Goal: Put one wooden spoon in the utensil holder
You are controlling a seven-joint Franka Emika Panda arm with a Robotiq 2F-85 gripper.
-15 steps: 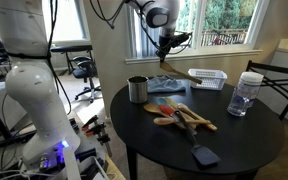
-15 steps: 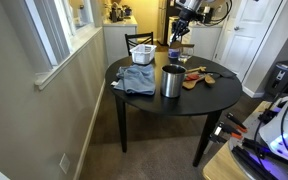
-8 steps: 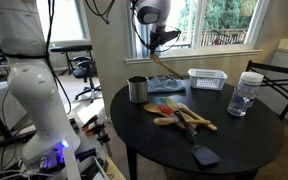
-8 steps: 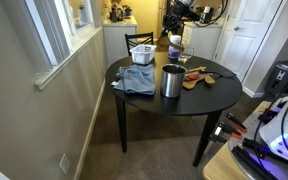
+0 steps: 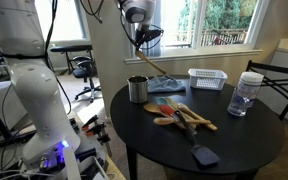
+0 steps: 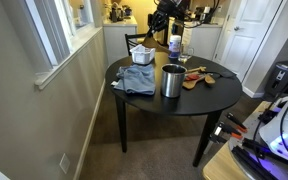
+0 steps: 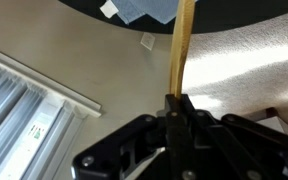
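The wooden spoon leans at a slant, its low end over the blue cloth, so next I tilt it upright above the utensil holder [image 5: 138, 80] before lowering it.
My gripper [image 5: 140, 42] is shut on the handle of a wooden spoon [image 5: 154, 68], held high above the round dark table [image 5: 234, 140]. The spoon hangs down at a slant, its low end over the blue cloth [image 5: 164, 84]. The shiny silver utensil holder [image 5: 137, 89] stands on the table edge below and slightly to the side of the gripper; it also shows in an exterior view [image 6: 171, 81], with the gripper [image 6: 159, 22] above and behind it. In the wrist view the fingers [image 7: 174, 104] clamp the pale handle [image 7: 182, 45].
More wooden utensils [image 5: 184, 115] lie mid-table, also seen in an exterior view [image 6: 194, 78]. A white slatted basket [image 5: 207, 77], a clear water jar [image 5: 246, 93] and a black spatula [image 5: 202, 155] share the table. A window and wall stand behind.
The arm has swung across the table toward the side of the utensil holder, carrying the spoon with it. Nothing on the table has moved.
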